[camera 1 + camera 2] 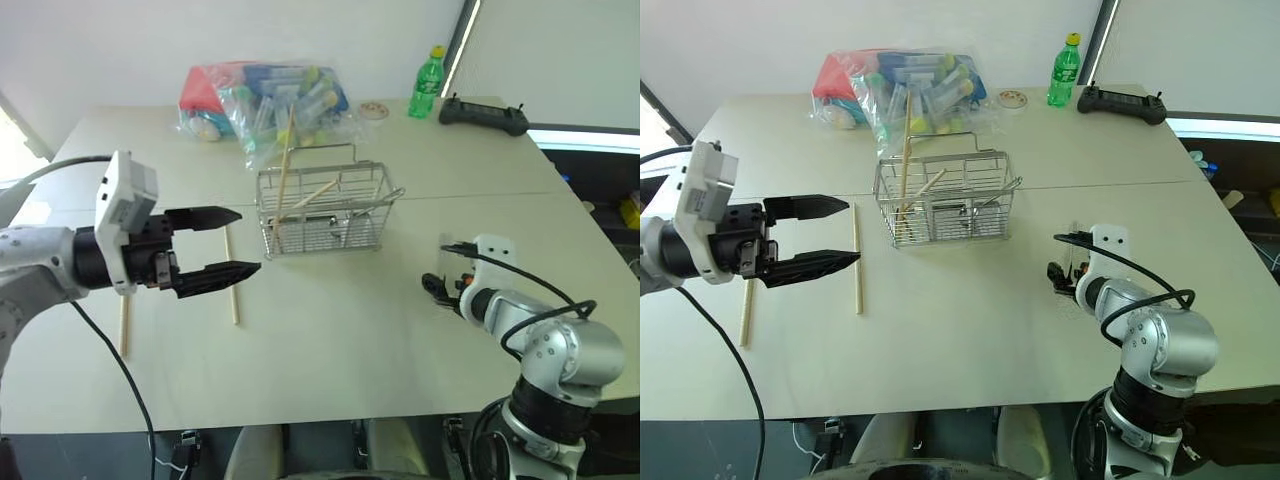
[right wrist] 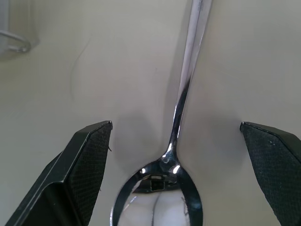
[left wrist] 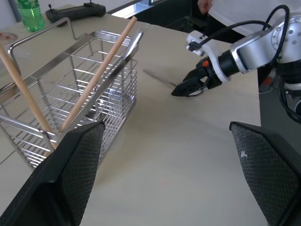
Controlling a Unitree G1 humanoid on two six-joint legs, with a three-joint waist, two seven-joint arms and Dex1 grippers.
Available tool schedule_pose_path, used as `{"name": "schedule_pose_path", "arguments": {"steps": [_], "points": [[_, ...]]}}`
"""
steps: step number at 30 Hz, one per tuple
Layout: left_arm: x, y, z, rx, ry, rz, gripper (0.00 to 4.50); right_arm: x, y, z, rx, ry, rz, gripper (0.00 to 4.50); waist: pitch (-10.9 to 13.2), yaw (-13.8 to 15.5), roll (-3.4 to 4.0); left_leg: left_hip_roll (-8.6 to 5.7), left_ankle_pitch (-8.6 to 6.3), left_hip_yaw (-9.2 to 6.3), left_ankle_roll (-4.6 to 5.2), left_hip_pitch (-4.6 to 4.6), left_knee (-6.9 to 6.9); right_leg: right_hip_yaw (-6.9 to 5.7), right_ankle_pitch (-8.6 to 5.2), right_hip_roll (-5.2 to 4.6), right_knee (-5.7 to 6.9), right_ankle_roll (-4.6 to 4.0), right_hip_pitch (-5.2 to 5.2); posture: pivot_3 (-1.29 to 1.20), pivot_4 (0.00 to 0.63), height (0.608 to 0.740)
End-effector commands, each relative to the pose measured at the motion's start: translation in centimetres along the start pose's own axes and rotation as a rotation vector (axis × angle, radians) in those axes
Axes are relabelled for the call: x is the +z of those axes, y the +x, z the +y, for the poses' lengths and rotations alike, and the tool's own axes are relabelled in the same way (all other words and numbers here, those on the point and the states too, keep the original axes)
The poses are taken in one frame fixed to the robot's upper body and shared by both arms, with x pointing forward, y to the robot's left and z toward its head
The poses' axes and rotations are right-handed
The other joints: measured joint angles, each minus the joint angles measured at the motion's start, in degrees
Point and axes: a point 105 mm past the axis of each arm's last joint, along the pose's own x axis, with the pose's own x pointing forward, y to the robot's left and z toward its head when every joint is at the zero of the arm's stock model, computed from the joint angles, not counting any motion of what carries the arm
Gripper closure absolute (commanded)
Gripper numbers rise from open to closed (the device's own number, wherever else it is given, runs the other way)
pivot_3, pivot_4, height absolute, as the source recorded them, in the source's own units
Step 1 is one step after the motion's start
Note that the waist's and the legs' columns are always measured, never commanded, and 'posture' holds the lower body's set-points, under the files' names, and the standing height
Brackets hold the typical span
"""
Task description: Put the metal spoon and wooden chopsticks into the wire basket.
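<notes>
A shiny metal handle point(image 1: 395, 195) is resting on the basket's rim, so I expect the metal spoon point(image 2: 171, 150) to lean with its handle poking out when I lower it in.
The wire basket point(image 1: 325, 210) stands mid-table with two wooden chopsticks point(image 1: 285, 165) leaning in it. Another chopstick point(image 1: 232, 275) lies flat left of the basket, and one more point(image 1: 124, 325) lies further left. My left gripper point(image 1: 248, 240) hovers open and empty above the nearer loose stick, pointing toward the basket. The metal spoon point(image 2: 181, 103) lies on the table to the right of the basket, its handle point(image 3: 160, 79) pointing toward the back. My right gripper point(image 2: 176, 125) is open and tilted down over the spoon, one finger on each side of the bowl end, not touching it.
At the back of the table lie a clear plastic bag point(image 1: 265, 95) of colourful items, a green bottle point(image 1: 427, 82), a small round lid point(image 1: 374, 109) and a black controller point(image 1: 484, 113). A shiny metal handle point(image 3: 134, 42) rests on the basket's rim.
</notes>
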Motion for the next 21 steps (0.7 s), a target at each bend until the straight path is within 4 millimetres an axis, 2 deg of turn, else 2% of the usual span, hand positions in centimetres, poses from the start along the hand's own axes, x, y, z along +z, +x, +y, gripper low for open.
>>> {"name": "schedule_pose_path", "arguments": {"steps": [1, 7, 17, 21], "points": [[0.9, 0.0, -0.2, -0.005, 0.038, -0.013, 0.03, 1.6, 0.2, 0.0, 0.017, -0.011, -0.014, 0.0, 0.0, 0.0, 0.0, 0.0, 0.0, 0.0, 0.0, 0.0, 0.0, 0.0, 0.01, 0.01, 0.0, -0.01, -0.01, 0.0, 0.15, 0.701], [0.9, 0.4, -0.5, -0.011, 0.039, -0.027, 0.03, 3.0, 1.3, 0.2, 0.06, 0.054, 0.022, 0.0, 0.0, 0.1, -0.01, 0.11, 0.0, -0.07, 0.01, 0.0, -0.11, 0.0, 0.01, 0.18, -0.02, -0.04, -0.02, 0.0, 0.15, 0.701], [1.2, 0.6, -0.5, -0.004, 0.044, -0.048, 0.03, 3.5, 2.3, -1.0, 0.018, 0.11, 0.128, 0.0, 0.0, 0.2, -0.06, 0.13, 0.0, -0.11, 0.02, 0.0, 0.03, 0.02, 0.05, 0.25, -0.03, -0.11, 0.05, 0.0, 0.15, 0.701], [0.9, 0.6, -1.2, -0.037, 0.03, -0.036, 0.03, 2.9, 2.3, -0.9, 0.037, 0.118, 0.179, 0.0, -0.1, 0.2, -0.12, 0.13, 0.0, -0.16, 0.02, -0.01, 0.04, 0.02, 0.05, 0.27, -0.08, -0.11, 0.1, 0.0, 0.15, 0.701]]}}
